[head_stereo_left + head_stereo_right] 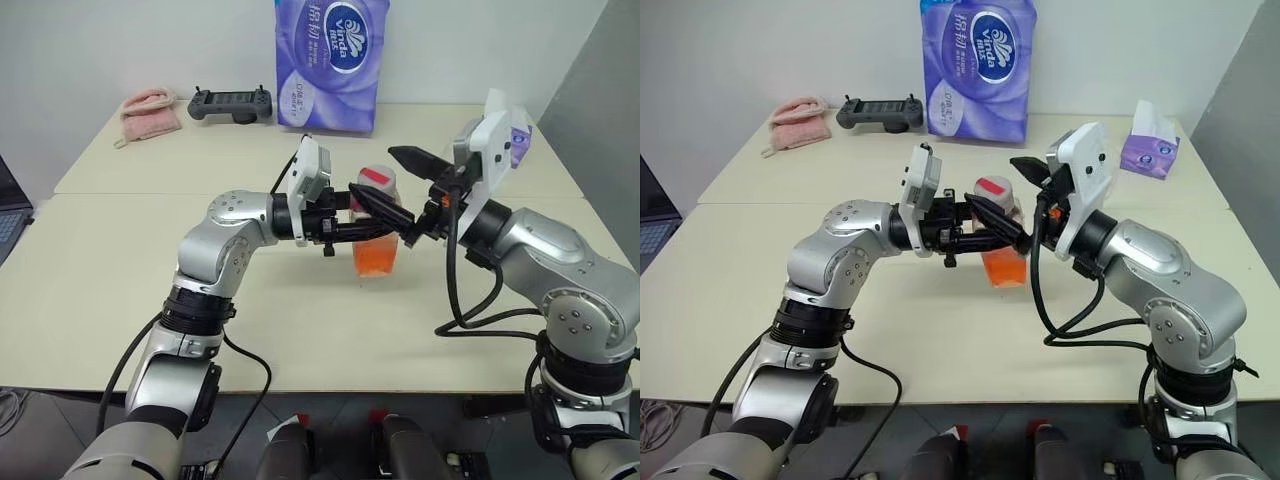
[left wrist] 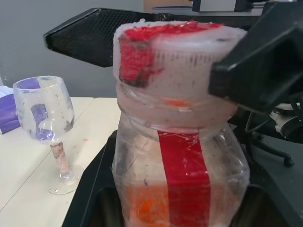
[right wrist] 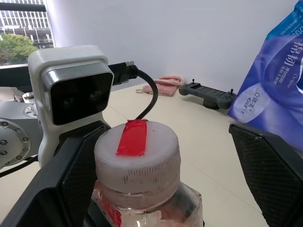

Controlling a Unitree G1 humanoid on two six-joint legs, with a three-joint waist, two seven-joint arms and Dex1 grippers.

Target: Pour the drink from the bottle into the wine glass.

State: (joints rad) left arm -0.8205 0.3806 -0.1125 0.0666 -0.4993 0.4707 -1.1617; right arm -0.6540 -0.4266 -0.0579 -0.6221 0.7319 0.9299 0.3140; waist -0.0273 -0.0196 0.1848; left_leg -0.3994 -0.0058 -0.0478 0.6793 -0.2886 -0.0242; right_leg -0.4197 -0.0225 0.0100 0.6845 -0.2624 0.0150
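Observation:
A seam (image 3: 139, 193) goes along under the white cap's ridged side, so I expect the cap (image 3: 137, 163) to come off in one piece, with its red tape, when I carry it away.
The bottle (image 1: 377, 215) stands upright over the middle of the table (image 1: 150, 300), with the orange-red drink (image 1: 377, 258) in its lower part. My left gripper (image 1: 398, 222) reaches in from the left and is shut on the bottle's body below the neck. Its white cap (image 3: 137, 151) with red tape is on. My right gripper (image 1: 417, 195) is open, with one finger on either side of the cap and apart from it. The wine glass (image 2: 45, 109) stands upright on the table beyond the bottle in the left wrist view.
At the back of the table stand a purple tissue pack (image 1: 330, 60), a black controller (image 1: 230, 103) and a pink cloth (image 1: 150, 113). A small purple tissue box (image 1: 1150, 140) lies at the back right. A laptop's edge (image 1: 8, 215) shows at the far left.

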